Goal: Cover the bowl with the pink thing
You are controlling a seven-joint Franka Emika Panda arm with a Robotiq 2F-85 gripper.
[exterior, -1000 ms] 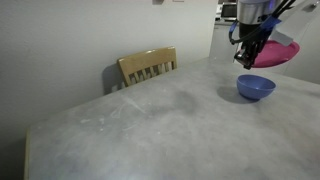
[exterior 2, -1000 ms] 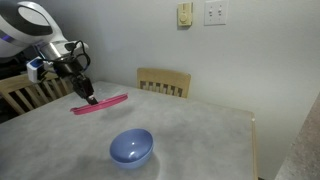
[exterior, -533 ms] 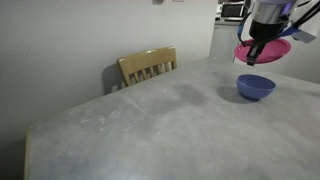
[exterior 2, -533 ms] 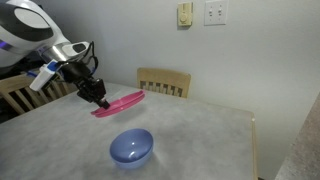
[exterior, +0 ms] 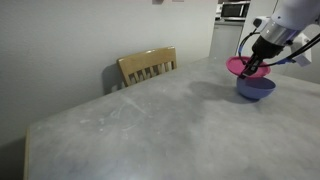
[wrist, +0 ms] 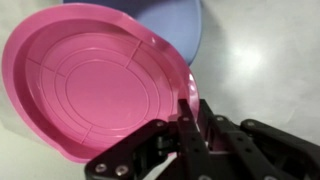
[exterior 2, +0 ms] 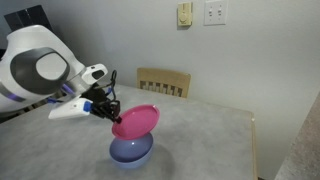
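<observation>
The pink plate point(exterior 2: 136, 122) is hanging tilted and off-centre over the bowl. My gripper should move the plate across the bowl's exposed part point(wrist: 176, 22) and lower it flatter.
The periwinkle-blue bowl point(exterior: 255, 88) point(exterior 2: 131, 151) stands on the grey table in both exterior views. My gripper point(exterior 2: 108, 110) point(exterior: 253, 68) is shut on the rim of the magenta-pink plate point(exterior 2: 136, 121) point(exterior: 243, 67). It holds the plate tilted just above the bowl, overlapping most of the bowl's opening. In the wrist view the plate point(wrist: 95, 80) fills the left and middle of the frame, my jaws point(wrist: 190, 112) pinch its edge, and a slice of the bowl point(wrist: 175, 22) shows beyond the plate's far rim.
A grey tabletop point(exterior: 150, 130) point(exterior 2: 200, 140) carries the bowl. A wooden chair point(exterior: 147, 66) point(exterior 2: 164, 82) stands at the table's edge by the wall. Wall plates point(exterior 2: 214, 12) hang above.
My gripper has carried the pink plate down and over toward the bowl. The plate went from beside and above the bowl to tilted right over it.
</observation>
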